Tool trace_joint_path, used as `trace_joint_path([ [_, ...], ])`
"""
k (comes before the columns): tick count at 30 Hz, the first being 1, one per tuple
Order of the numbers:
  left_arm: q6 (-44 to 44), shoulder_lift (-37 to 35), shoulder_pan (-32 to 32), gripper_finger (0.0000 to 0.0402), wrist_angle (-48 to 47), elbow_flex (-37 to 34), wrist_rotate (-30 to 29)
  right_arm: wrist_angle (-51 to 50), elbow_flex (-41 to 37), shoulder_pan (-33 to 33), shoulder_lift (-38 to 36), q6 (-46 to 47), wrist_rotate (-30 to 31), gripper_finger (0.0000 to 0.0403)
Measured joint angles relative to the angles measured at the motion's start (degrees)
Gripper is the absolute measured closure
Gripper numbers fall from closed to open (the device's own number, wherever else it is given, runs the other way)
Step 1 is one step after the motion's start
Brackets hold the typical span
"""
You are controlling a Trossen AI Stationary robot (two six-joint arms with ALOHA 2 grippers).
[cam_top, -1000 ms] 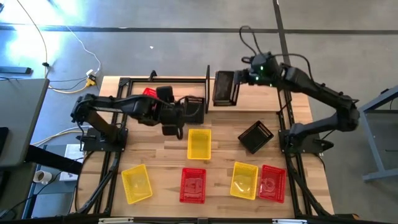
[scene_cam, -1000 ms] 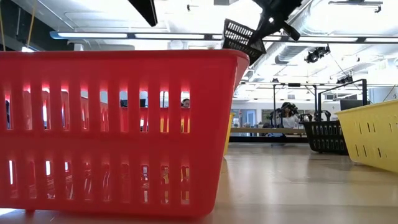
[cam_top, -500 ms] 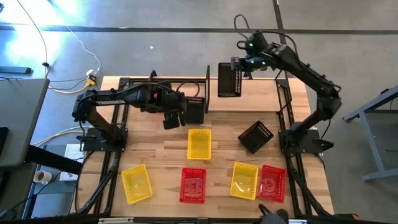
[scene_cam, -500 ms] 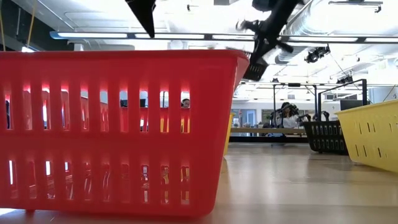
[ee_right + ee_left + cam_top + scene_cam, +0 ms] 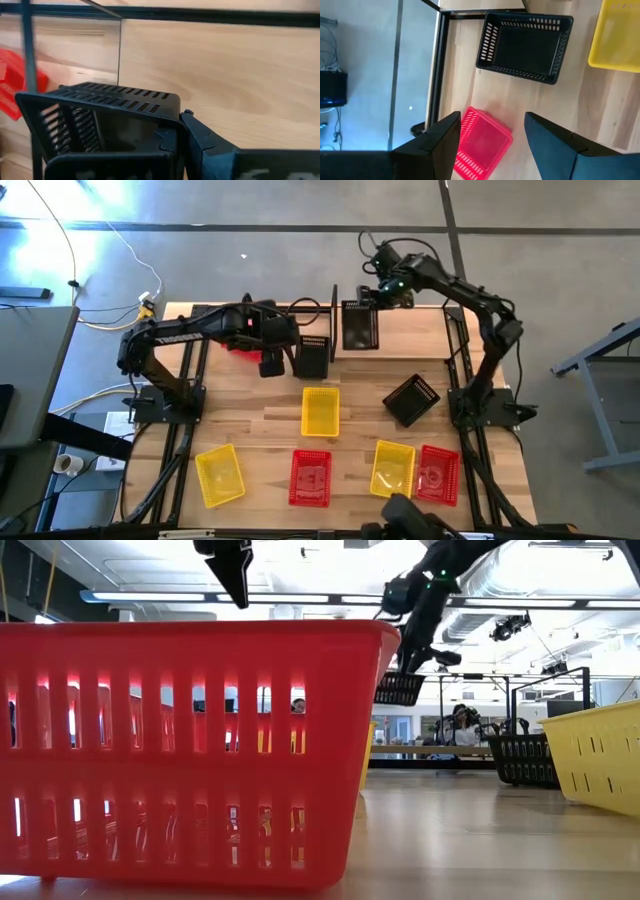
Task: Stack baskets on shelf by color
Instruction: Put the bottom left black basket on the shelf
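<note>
I should keep lowering the held black basket (image 5: 360,330) with my right gripper until it rests, because it hangs open side up over clear wood (image 5: 160,65) beside the shelf's end post.
My right gripper (image 5: 383,293) is shut on a black basket (image 5: 360,326) and holds it in the air by the shelf's (image 5: 333,320) right end post. In the low view this basket (image 5: 398,688) hangs under the gripper (image 5: 420,615). My left gripper (image 5: 269,364) is open and points down over the shelf, above a red basket (image 5: 482,145) that lies on the shelf base. A second black basket (image 5: 313,357) stands on its bottom on the shelf base right of it. Loose baskets lie on the table: yellow (image 5: 320,410), tilted black (image 5: 412,400), yellow (image 5: 220,475), red (image 5: 310,478). My right gripper holds the black basket by the rim of one short end wall (image 5: 167,102). One finger (image 5: 200,142) lies on the outside of that wall, the other inside the basket. The fingers come from above and the far right. The basket is lifted clear and hangs below them.
Another yellow basket (image 5: 393,470) and red basket (image 5: 437,475) sit at the near right. The near red basket (image 5: 190,750) fills much of the low view. The shelf's thin posts and rails (image 5: 440,75) stand close to both grippers. Bare wood (image 5: 250,415) lies mid-table.
My right gripper has swung a little toward the table's left and come down beside the shelf's right end, carrying the black basket from high up to lower down. My left gripper has drawn back toward the far edge over the shelf, staying open.
</note>
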Motion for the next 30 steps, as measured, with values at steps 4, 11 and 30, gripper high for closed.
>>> trace_joint_path([
  [4,0.3,0.0,0.7,0.0192,0.6,0.0,-0.1,0.0,0.0,0.0,1.8,1.8,0.4,0.0403],
  [11,0.3,0.0,0.9,0.0192,2.3,0.0,0.0,0.0,0.0,-0.1,4.9,1.9,3.0,0.0403],
  [30,2.3,0.0,0.9,0.0192,2.2,0.0,0.1,4.9,0.0,-0.3,8.8,0.2,2.8,0.0403],
])
